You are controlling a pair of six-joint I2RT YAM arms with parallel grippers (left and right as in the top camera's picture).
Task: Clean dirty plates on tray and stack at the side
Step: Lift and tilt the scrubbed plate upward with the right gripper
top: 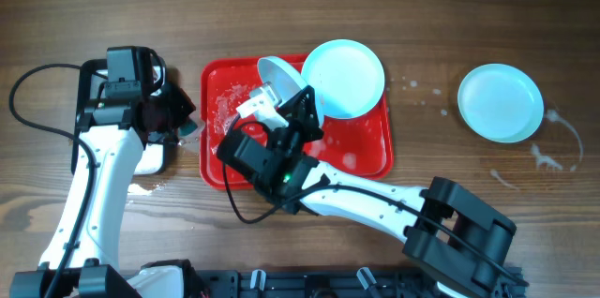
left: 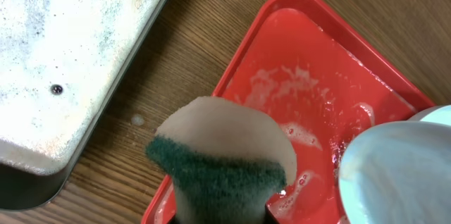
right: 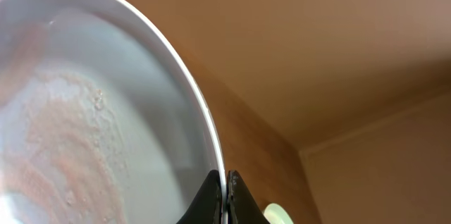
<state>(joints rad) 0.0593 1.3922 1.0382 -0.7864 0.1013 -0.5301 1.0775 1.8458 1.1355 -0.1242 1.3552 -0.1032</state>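
Observation:
Next, my right gripper levels the soapy plate tilted on edge (top: 284,75) that it is holding above the tray, before it puts that plate on top of the plate at the side (top: 501,103).
The red tray (top: 370,148) lies at mid table, wet with foam. One light-blue plate (top: 344,78) rests flat on its far right corner. My right gripper (top: 284,111) is shut on the rim of a second plate (top: 281,75) and holds it tilted on edge above the tray. The right wrist view shows its jaws (right: 225,194) pinching that plate (right: 91,111), which has soapy film on it. A third plate (top: 501,101) lies on the table at the right. My left gripper (top: 183,122) is shut on a green-and-tan sponge (left: 222,157) over the tray's left edge (left: 310,76).
A silver metal pan (left: 63,55) sits left of the tray, partly under my left arm (top: 155,157). Water drops and smears mark the table around the right plate (top: 548,153). The held plate's edge shows in the left wrist view (left: 394,168).

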